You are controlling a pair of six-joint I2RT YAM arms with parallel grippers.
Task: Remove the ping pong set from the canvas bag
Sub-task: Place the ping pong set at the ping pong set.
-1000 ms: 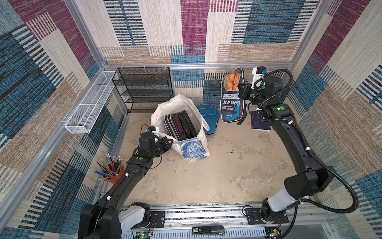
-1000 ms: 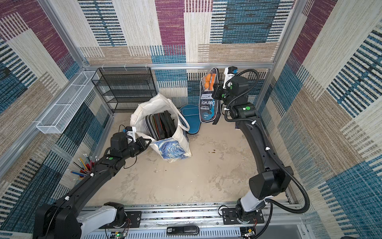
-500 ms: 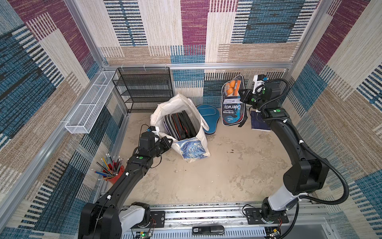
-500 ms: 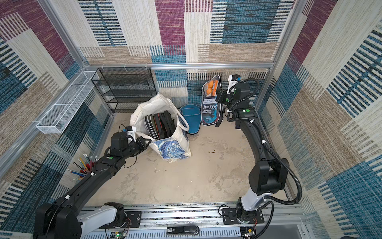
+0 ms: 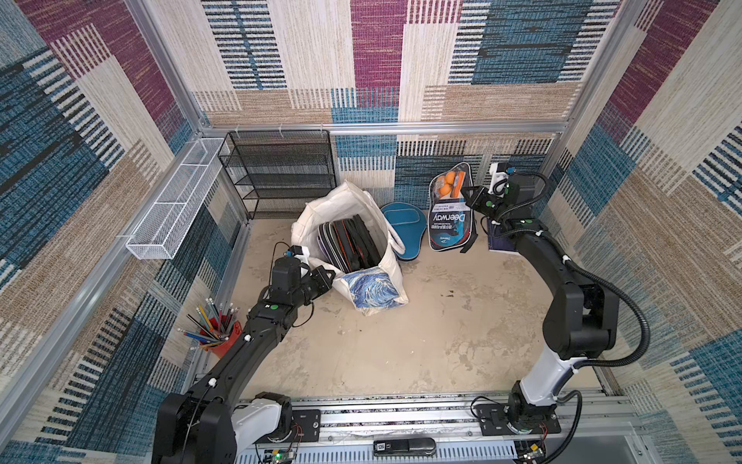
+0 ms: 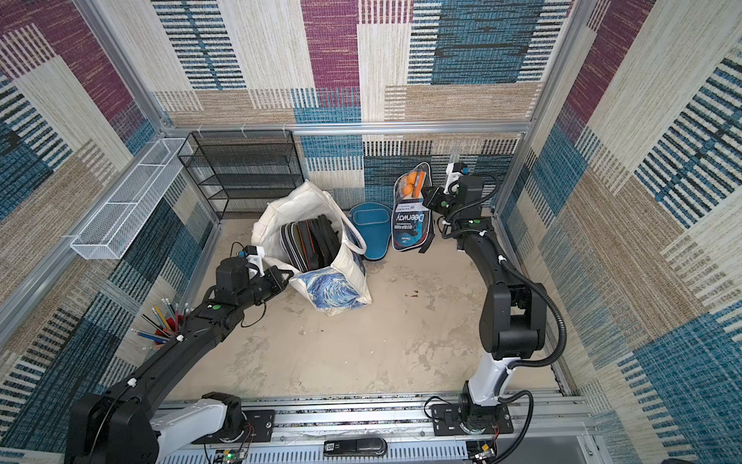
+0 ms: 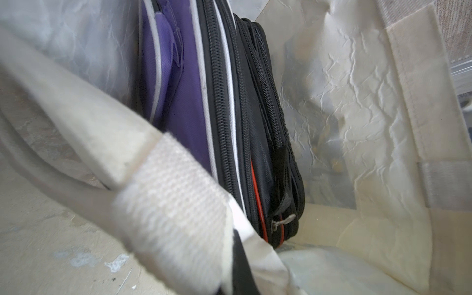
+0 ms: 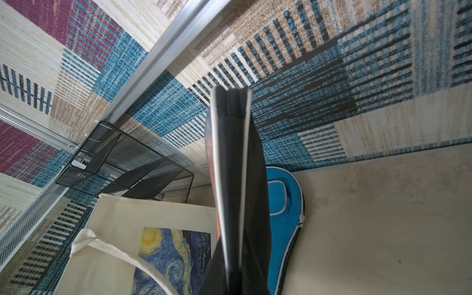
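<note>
Next, I swing the upright ping pong set toward the blue paddle case (image 5: 408, 226) and set it down there, because the dark notebook (image 5: 501, 244) lies under my right gripper's wrist.
The cream canvas bag (image 5: 313, 217) (image 6: 281, 217) stands open at the back of the floor, its blue-and-yellow print facing forward. My left gripper (image 5: 327, 277) (image 6: 283, 277) is shut on the bag's near rim by a webbing handle (image 7: 173, 204). The ping pong set (image 5: 447, 221) (image 6: 409, 221), a dark "Deerway" case with orange balls, is outside the bag, held in the air in front of the back wall. My right gripper (image 5: 469, 199) (image 6: 427, 197) is shut on its upper right edge. In the right wrist view the set (image 8: 235, 178) shows edge-on.
Several zipped cases (image 5: 349, 245), purple (image 7: 184, 89) and black, stand inside the bag. A blue paddle case (image 5: 403, 225) lies between bag and set. Black mesh shelf (image 5: 281, 176) at the back, white wire basket (image 5: 176, 201) and pencil cup (image 5: 217, 325) at left, dark notebook (image 5: 502, 241) at right.
My right arm has folded back and lowered the ping pong set toward the floor by the back wall. The left arm and the bag have not moved.
</note>
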